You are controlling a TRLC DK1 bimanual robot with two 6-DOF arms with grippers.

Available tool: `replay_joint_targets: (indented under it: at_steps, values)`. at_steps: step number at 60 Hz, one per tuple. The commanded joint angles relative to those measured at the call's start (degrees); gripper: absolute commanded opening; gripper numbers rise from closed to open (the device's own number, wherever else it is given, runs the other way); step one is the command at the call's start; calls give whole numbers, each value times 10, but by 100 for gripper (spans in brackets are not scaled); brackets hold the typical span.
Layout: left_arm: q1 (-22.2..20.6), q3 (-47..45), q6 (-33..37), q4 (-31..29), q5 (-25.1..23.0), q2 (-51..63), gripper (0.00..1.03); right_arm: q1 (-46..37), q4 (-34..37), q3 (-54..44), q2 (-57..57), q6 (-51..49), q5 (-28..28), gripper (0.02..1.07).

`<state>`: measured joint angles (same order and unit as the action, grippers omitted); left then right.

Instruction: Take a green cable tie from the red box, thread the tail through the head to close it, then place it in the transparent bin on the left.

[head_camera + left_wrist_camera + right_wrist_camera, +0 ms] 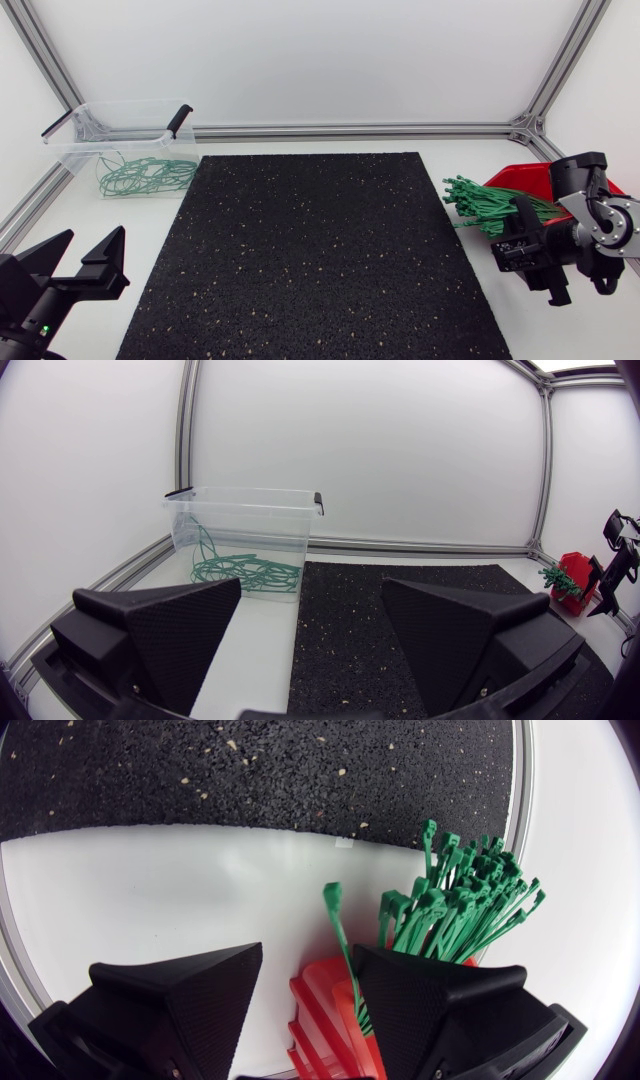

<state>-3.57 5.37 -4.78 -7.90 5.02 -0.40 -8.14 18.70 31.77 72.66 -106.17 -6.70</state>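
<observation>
The head of the green cable tie sits clear of the bundle (333,896), so I expect the tie (346,942) to come away by itself when the robot lifts it.
The red box (520,180) stands at the table's right edge, with a bundle of green cable ties (485,200) sticking out of it toward the mat. My right gripper (530,240) hangs over the box's near end. In the right wrist view its fingers are apart: the right gripper (308,952) is open over the box's red ribbed edge (325,1005). A single green tie (338,930) rises between the fingers, close to one of them, with the bundle (450,905) just beyond. My left gripper (95,238) is open and holds nothing at the table's front left.
The transparent bin (120,110) with black handles stands at the back left and holds several closed green ties (140,175). A black speckled mat (320,250) covers the table's middle. Aluminium frame rails run along the table's back and side edges.
</observation>
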Motion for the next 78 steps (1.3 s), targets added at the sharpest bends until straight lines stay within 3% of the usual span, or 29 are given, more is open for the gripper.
replay_joint_targets:
  at_steps: [1,9,16,73,78]
  values:
    - [-2,-20,-11,-34,7,-4,99,-6,-2,-20,-8,-21,-3,60]
    - [-1,-20,-11,-34,7,-4,99,-4,-11,-32,-19,-24,-1,59]
    - [-1,-20,-11,-34,6,-4,99,2,-27,-43,-25,-26,-1,44]
    - [-2,-20,-11,-34,7,-4,99,28,-98,-72,-31,-41,-17,43]
    - [-3,-20,-11,-34,7,-4,99,32,-100,-74,-31,-46,-17,26]
